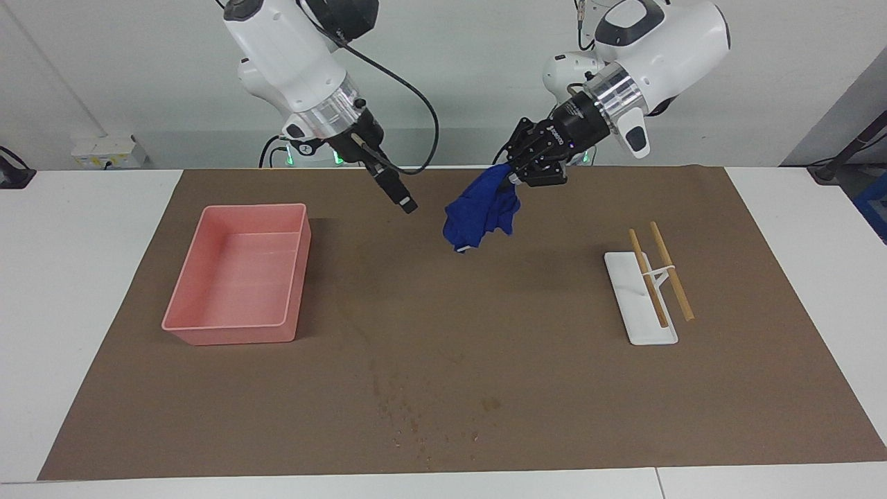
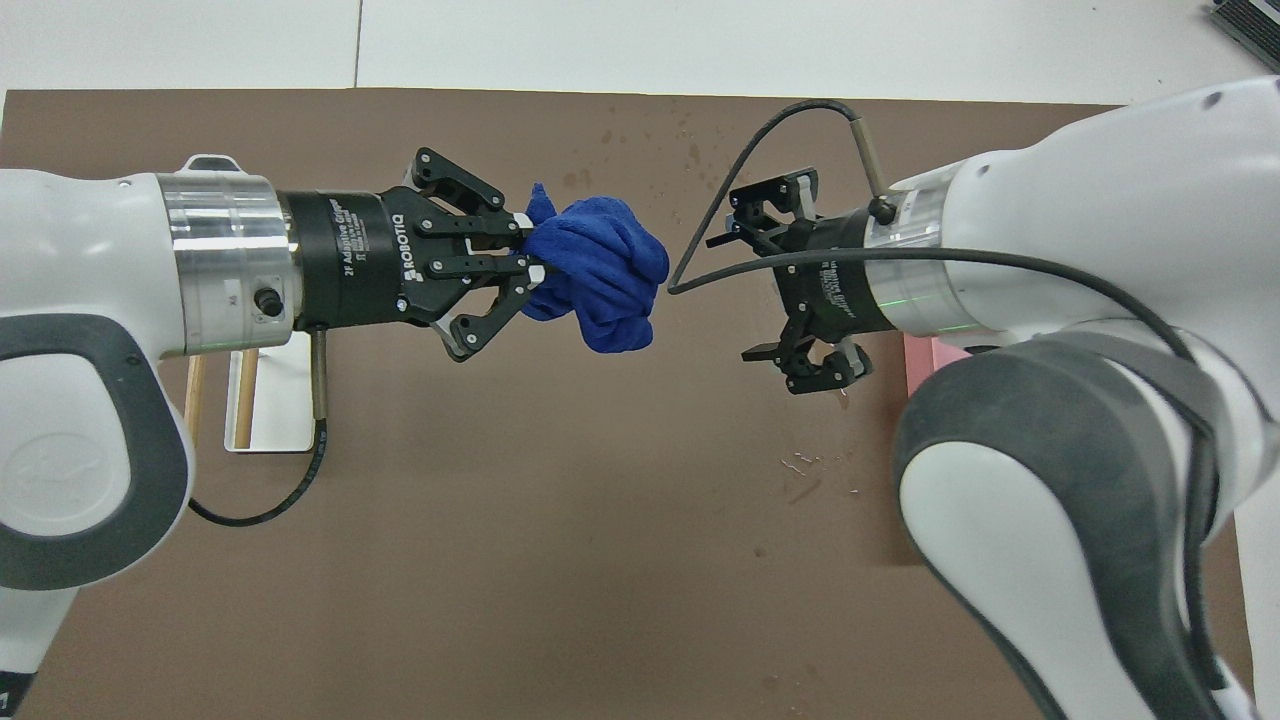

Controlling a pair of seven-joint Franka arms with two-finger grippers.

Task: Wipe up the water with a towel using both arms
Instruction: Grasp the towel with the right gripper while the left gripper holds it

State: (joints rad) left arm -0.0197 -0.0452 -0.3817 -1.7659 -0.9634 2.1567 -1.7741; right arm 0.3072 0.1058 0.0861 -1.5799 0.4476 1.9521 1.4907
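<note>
The royal-blue towel's folds (image 2: 618, 314) hang loosely from my left gripper, so I expect the towel (image 2: 603, 266) to hang down limply when I carry it with my right gripper.
My left gripper (image 1: 518, 177) (image 2: 528, 266) is shut on the royal-blue towel (image 1: 478, 216) (image 2: 602, 272), which hangs as a bunched lump in the air over the middle of the brown sheet (image 1: 554, 388). My right gripper (image 1: 407, 202) (image 2: 744, 278) is open and empty, raised beside the towel and pointing at it with a small gap between them. The water (image 1: 416, 416) (image 2: 650, 140) is a faint patch of scattered specks on the sheet, farther from the robots than the towel.
A pink tray (image 1: 253, 206) stands on the sheet toward the right arm's end; only a sliver of it (image 2: 925, 355) shows in the overhead view. A white rack with two wooden sticks (image 1: 641, 305) (image 2: 270, 400) lies toward the left arm's end.
</note>
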